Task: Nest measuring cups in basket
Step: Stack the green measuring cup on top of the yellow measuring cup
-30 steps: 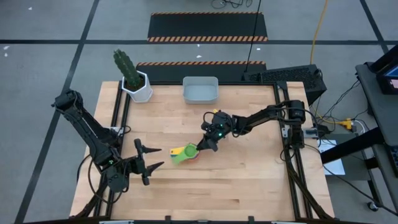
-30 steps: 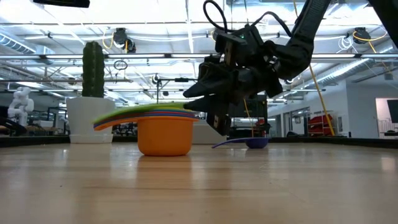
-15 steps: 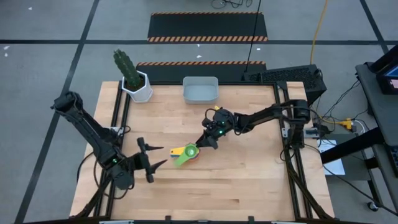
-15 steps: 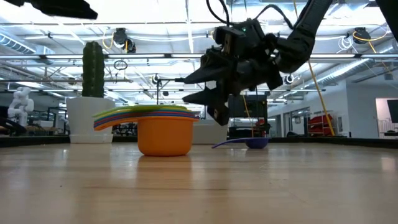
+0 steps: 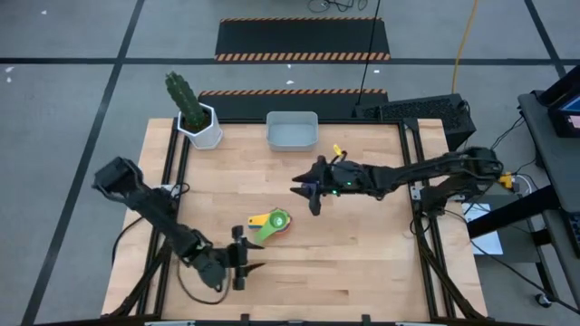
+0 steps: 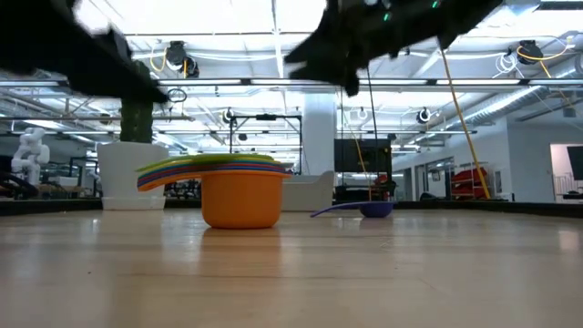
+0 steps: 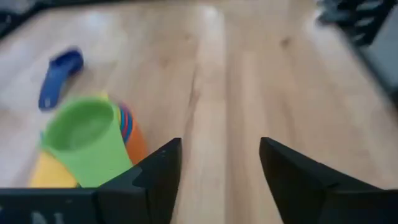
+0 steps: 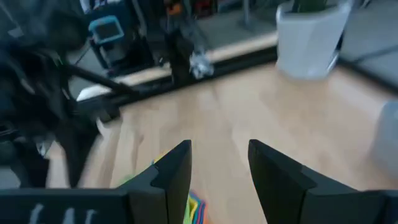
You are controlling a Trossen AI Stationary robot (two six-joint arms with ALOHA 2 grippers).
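Note:
Next, my left gripper squeezes both handles [image 5: 260,225] straight before I nest the dark blue cup, since the green cup's handle sits crooked over the yellow cup's handle.
A nested stack of measuring cups [image 5: 272,224] rests on its orange bottom cup [image 6: 241,199] at mid-table, with a green cup [image 7: 84,138] on top. A dark blue cup [image 6: 364,210] lies apart on the wood [image 7: 59,74]. The pale basket [image 5: 292,131] stands at the far edge. My left gripper [image 5: 246,258] is open just near-left of the stack, holding nothing. My right gripper [image 5: 304,192] is open and raised, far-right of the stack, and also holds nothing [image 8: 217,168].
A white pot with a cactus [image 5: 201,125] stands at the far left corner, left of the basket. Bare wood stretches along the near edge and on the right half of the table [image 5: 362,263].
My right gripper has opened, risen off the stack's top rim and drawn back toward the far right, rolling as it went. My left gripper has sunk and swung toward the table's right and near edge, closing in on the stack. The stack has stayed put.

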